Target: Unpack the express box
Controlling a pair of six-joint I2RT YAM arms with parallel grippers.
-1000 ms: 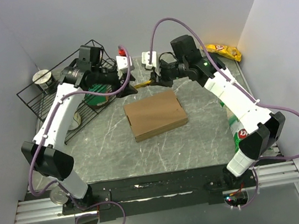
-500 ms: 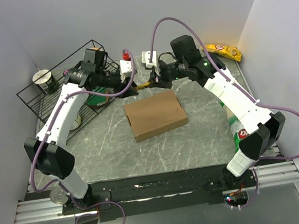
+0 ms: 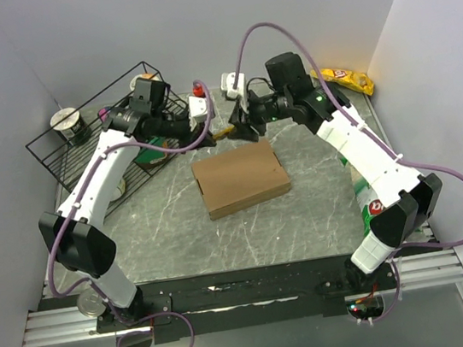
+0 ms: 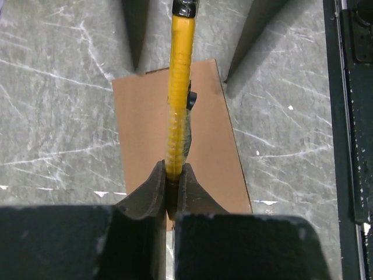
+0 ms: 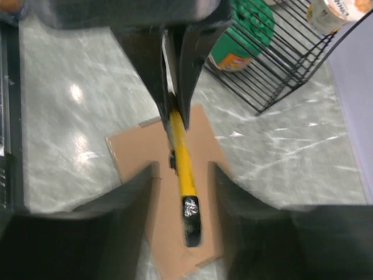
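Note:
The right gripper's open fingers have the tool's black end (image 5: pixel 191 220) too shallow between them, so they should go farther along the tool's yellow handle (image 5: pixel 183 166) before they close.
The express box (image 3: pixel 241 178), a flat brown carton, lies shut on the marble table; it also shows in the wrist views (image 4: pixel 140 134) (image 5: pixel 131 150). Above its far edge hangs a yellow-handled tool with a black end (image 3: pixel 224 130) (image 4: pixel 179 70) (image 5: pixel 184 160). My left gripper (image 3: pixel 209 133) (image 4: pixel 172 175) is shut on one end of the tool, and its fingers (image 5: pixel 175 87) pinch it from above in the right wrist view. My right gripper (image 3: pixel 238 125) (image 5: pixel 182 169) stands open around the tool's black end, its jaws apart from it on both sides.
A black wire basket (image 3: pixel 82 151) at the back left holds a green bag (image 3: pixel 153 153). A tin (image 3: pixel 67 123) stands behind it. A yellow snack bag (image 3: pixel 344 80) lies at the back right. A green-and-white pack (image 3: pixel 362 194) sits beside the right arm.
My left gripper moved right to the tool and shut on it. My right gripper, which held the tool before, has opened and let it go.

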